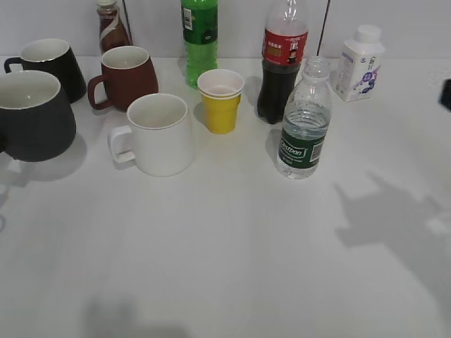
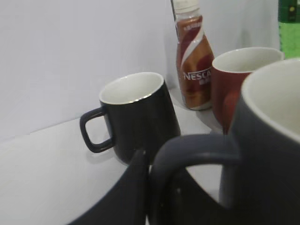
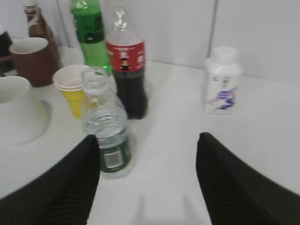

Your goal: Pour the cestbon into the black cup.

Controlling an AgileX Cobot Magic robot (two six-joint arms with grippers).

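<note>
Water stands (image 1: 308, 118) higher than the dark green label, so a stream will come out of the open cestbon (image 1: 306, 121) when I tilt it just past level.
The cestbon (image 1: 303, 123) is a clear, capless bottle with a dark green label, standing upright right of centre. It also shows in the right wrist view (image 3: 105, 136). My right gripper (image 3: 147, 140) is open and empty, and it is still well short of the bottle. The black cup (image 1: 32, 116) is a large charcoal mug with a white inside, at the far left. In the left wrist view its handle (image 2: 197, 152) fills the foreground. My left gripper (image 2: 157, 187) is closed on that handle. The left gripper is out of the exterior view.
A glossy black mug (image 1: 49, 65), a maroon mug (image 1: 127, 76), a white mug (image 1: 161, 134) and a yellow paper cup (image 1: 220, 100) stand nearby. Behind them are a coffee bottle (image 1: 111, 28), a green soda bottle (image 1: 200, 39), a cola bottle (image 1: 282, 63) and a white milk bottle (image 1: 359, 63).
</note>
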